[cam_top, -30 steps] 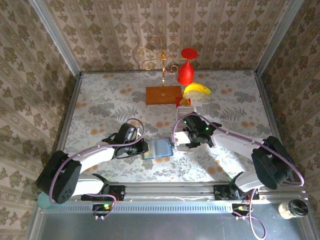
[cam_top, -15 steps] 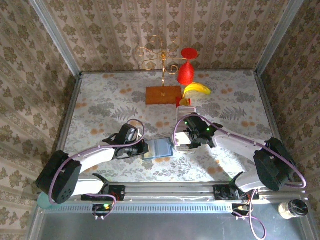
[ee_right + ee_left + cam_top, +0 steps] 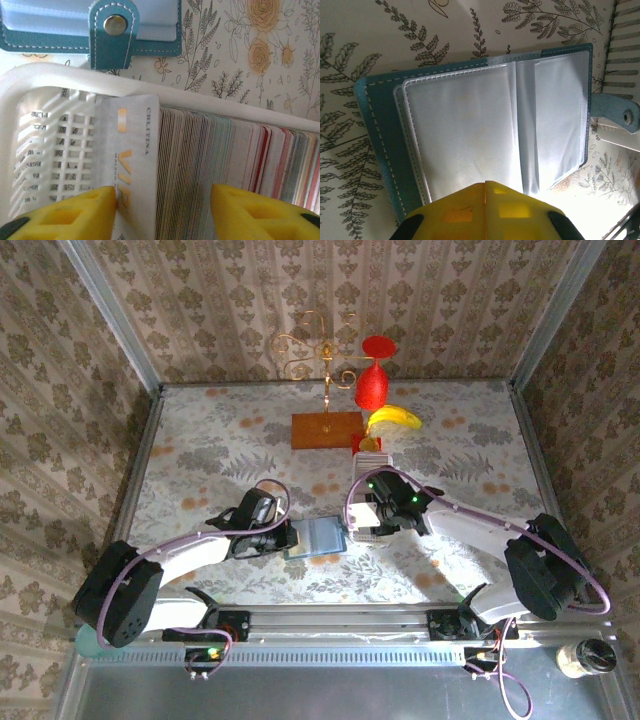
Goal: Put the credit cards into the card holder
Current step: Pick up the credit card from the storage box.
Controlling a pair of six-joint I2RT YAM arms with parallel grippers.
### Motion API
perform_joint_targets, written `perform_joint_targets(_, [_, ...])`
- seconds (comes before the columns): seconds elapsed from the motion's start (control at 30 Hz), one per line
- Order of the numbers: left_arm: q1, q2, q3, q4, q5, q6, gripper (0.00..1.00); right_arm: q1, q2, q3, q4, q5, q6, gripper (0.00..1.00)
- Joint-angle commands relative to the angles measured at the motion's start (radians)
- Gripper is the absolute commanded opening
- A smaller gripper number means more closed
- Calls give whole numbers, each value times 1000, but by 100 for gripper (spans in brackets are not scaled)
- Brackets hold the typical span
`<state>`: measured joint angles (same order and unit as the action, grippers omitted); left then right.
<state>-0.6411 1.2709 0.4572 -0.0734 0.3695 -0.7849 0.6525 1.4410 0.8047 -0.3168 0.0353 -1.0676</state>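
Note:
The VIP card and many cards [image 3: 186,165] behind it sit between my right fingers, which should open, part the VIP card from the row and close near its edge [image 3: 157,160].
The teal card holder [image 3: 380,130] lies open on the table, its clear sleeves [image 3: 465,130] facing up and its snap tab [image 3: 620,114] at the right. My left gripper [image 3: 486,184] is shut, its yellow tips over the near edge of a sleeve. Seen from above, it sits at the card holder's [image 3: 320,535] left side. The credit cards [image 3: 215,165] stand edge-on in a white rack [image 3: 50,85]. My right gripper [image 3: 162,210] is open astride the row. A pale card marked VIP [image 3: 132,150] leans out against the left finger [image 3: 85,212].
A wooden block with a gold stand [image 3: 327,429], a red goblet shape [image 3: 374,380] and a banana [image 3: 394,418] stand at the back of the table. The card holder's tab [image 3: 114,30] lies just beyond the rack. Patterned walls close in three sides.
The right gripper has shifted slightly over the rack. The left arm and the card holder stay where they were.

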Motion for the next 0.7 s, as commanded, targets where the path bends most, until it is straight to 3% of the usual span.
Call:
perform_joint_targets(0.0, [-6, -8, -12, -2, -7, -8, 7, 11, 42, 11, 55, 44, 2, 59])
perform_joint_targets(0.3, [-7, -18, -13, -11, -12, -7, 6, 38, 64, 11, 94, 47, 6, 64])
perform_joint_targets(0.43, [-8, -22, -16, -9, -13, -10, 6, 42, 69, 14, 84, 36, 6, 71])
perform_joint_targets(0.67, [-7, -37, -15, -23, -21, -8, 6, 47, 72, 22, 88, 42, 8, 69])
